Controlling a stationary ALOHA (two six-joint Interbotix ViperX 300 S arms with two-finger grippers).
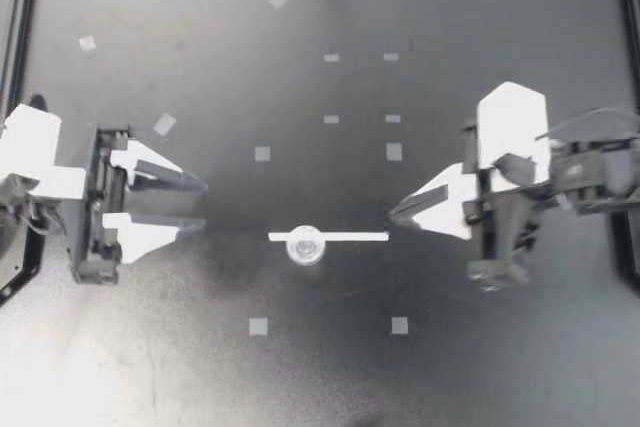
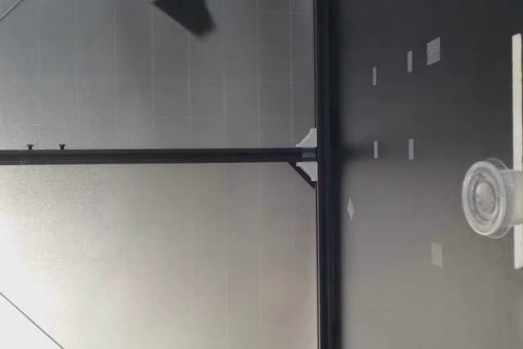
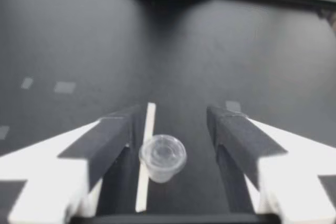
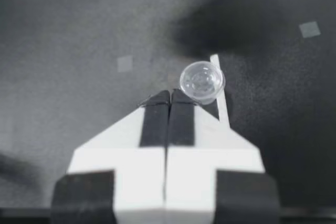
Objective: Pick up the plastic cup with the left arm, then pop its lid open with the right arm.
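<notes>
The clear lid [image 1: 306, 245] will come off in one piece and fall when the robot pops it open, since the plain round edge [image 1: 307, 262] shows an even ring around the top of the cup.
A small clear plastic cup [image 1: 306, 245] stands upright on the black table, touching a thin white strip [image 1: 345, 236] that lies flat beside it. My left gripper [image 1: 204, 206] is open and points at the cup from a distance, nothing between its fingers. In the left wrist view the cup [image 3: 163, 156] and strip [image 3: 147, 145] show ahead between the open fingers [image 3: 113, 135]. My right gripper [image 1: 392, 215] is shut and empty, its tip close to the strip's end. In the right wrist view the cup [image 4: 202, 81] sits just ahead of the shut gripper [image 4: 170, 94], slightly to one side.
Several small grey tape squares [image 1: 259, 326] mark the black table. A black raised rim [image 1: 20, 37] frames it. In the low view the cup [image 2: 489, 198] is near the camera beside the strip [image 2: 516, 79], with the table's far edge rail [image 2: 323, 153] behind.
</notes>
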